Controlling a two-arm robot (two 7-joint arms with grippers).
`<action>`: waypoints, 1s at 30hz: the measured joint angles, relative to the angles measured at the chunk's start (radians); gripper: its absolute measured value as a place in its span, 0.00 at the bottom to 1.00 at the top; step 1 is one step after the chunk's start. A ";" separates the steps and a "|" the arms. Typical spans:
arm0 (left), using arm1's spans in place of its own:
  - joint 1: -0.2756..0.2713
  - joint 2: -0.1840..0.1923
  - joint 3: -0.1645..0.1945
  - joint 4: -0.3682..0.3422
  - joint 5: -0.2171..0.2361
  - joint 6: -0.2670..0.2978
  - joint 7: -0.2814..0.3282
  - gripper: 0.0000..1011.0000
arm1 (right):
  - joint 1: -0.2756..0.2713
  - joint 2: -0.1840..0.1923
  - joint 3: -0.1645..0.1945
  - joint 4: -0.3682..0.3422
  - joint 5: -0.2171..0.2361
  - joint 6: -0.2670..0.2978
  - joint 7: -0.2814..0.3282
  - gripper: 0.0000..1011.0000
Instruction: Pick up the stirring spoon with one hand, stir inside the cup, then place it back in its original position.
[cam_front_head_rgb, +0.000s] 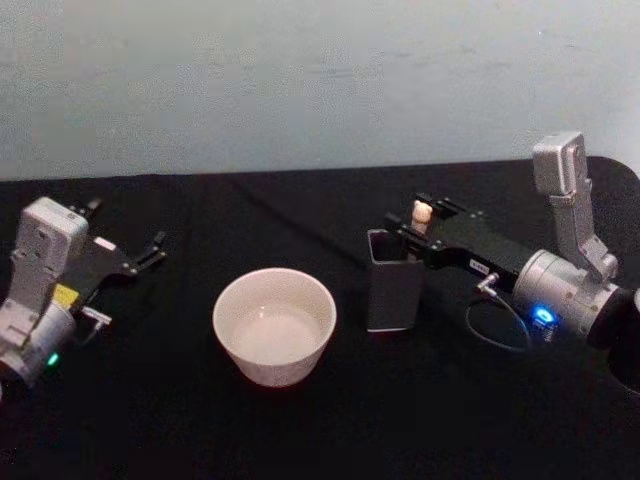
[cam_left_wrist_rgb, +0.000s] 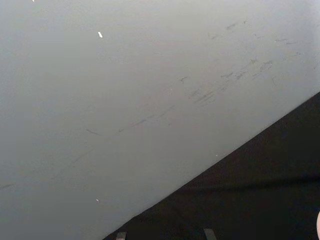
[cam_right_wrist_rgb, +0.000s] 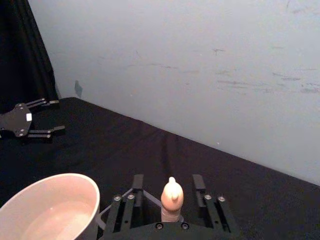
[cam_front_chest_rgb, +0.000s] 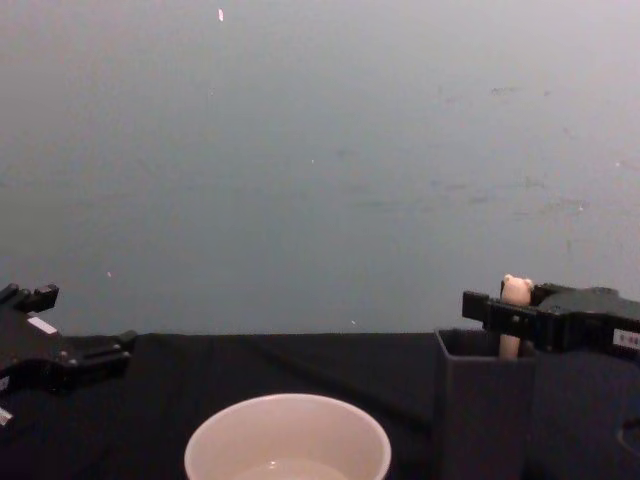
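The square holder is wide open around the beige handle, so the stirring spoon (cam_front_chest_rgb: 516, 292) will slide out freely when the robot lifts it, and the holder will stay standing.
The stirring spoon (cam_front_head_rgb: 421, 212) stands upright in the dark grey square holder (cam_front_head_rgb: 392, 290), its original position, with the beige bear-head handle (cam_right_wrist_rgb: 171, 196) sticking out above the rim. My right gripper (cam_front_head_rgb: 416, 220) is open and straddles that handle, one finger on each side with a gap to each. Left of the holder on the black table stands the cream-white bowl (cam_front_head_rgb: 274, 325). In the chest view the spoon top (cam_front_chest_rgb: 516, 290) rises just behind the right gripper (cam_front_chest_rgb: 502, 314), above the holder (cam_front_chest_rgb: 485, 400). At the far left my left gripper (cam_front_head_rgb: 150, 250) hovers open and holds nothing.
A black cloth (cam_front_head_rgb: 150, 420) covers the table, and a pale wall (cam_front_head_rgb: 320, 80) runs along its back edge. There is free room in front of the cup and between the cup and the left arm. A thin cable (cam_front_head_rgb: 500, 325) loops beside the right wrist.
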 joint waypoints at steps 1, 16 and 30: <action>0.000 0.000 0.000 0.000 0.000 0.000 0.000 0.99 | 0.000 0.000 0.000 0.000 0.000 0.000 0.000 0.60; 0.000 0.000 0.000 0.000 0.000 0.000 0.000 0.99 | 0.000 0.000 0.000 0.000 0.001 0.000 0.000 0.21; 0.000 0.000 0.000 0.000 0.000 0.000 0.000 0.99 | -0.013 0.004 0.020 -0.049 0.006 -0.006 0.004 0.21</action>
